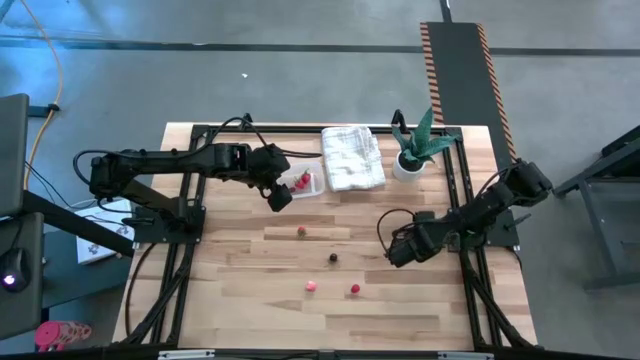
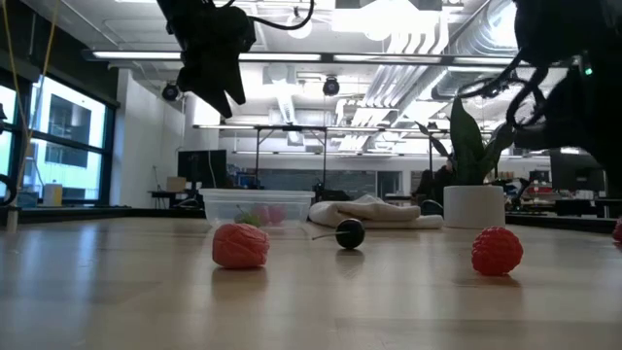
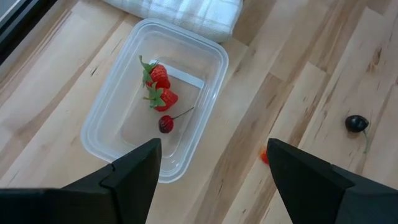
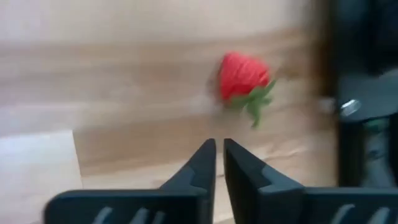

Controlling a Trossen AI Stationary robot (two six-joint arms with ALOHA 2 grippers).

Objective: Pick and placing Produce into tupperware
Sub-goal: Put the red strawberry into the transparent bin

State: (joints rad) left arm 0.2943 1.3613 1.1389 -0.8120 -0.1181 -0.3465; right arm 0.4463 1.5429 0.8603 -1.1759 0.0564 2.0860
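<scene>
My right gripper should open and then close around the strawberry (image 4: 242, 78) before going to the tub, because its fingers are shut and empty, short of the strawberry's leaves (image 4: 254, 101).
The clear tub (image 1: 300, 184) stands on the table next to the towel and holds two red strawberries (image 3: 160, 87) and a dark cherry (image 3: 165, 124). My left gripper (image 1: 279, 196) hangs open above the tub's near end, in the wrist view (image 3: 212, 163) and raised in the low view (image 2: 220, 73). Loose on the table lie a red piece (image 1: 301, 232), a dark cherry (image 1: 334, 258), a pink piece (image 1: 311, 285) and another red one (image 1: 355, 289). My right gripper (image 1: 396, 252) is low at the table's right, fingers shut (image 4: 219, 148), a strawberry (image 4: 244, 76) ahead of it.
A folded white towel (image 1: 352, 157) lies at the far edge beside the tub. A green plant in a white pot (image 1: 410, 162) stands to the towel's right. Black frame rails (image 1: 190, 180) run along the table's left and right sides. Bare wood lies between the loose pieces.
</scene>
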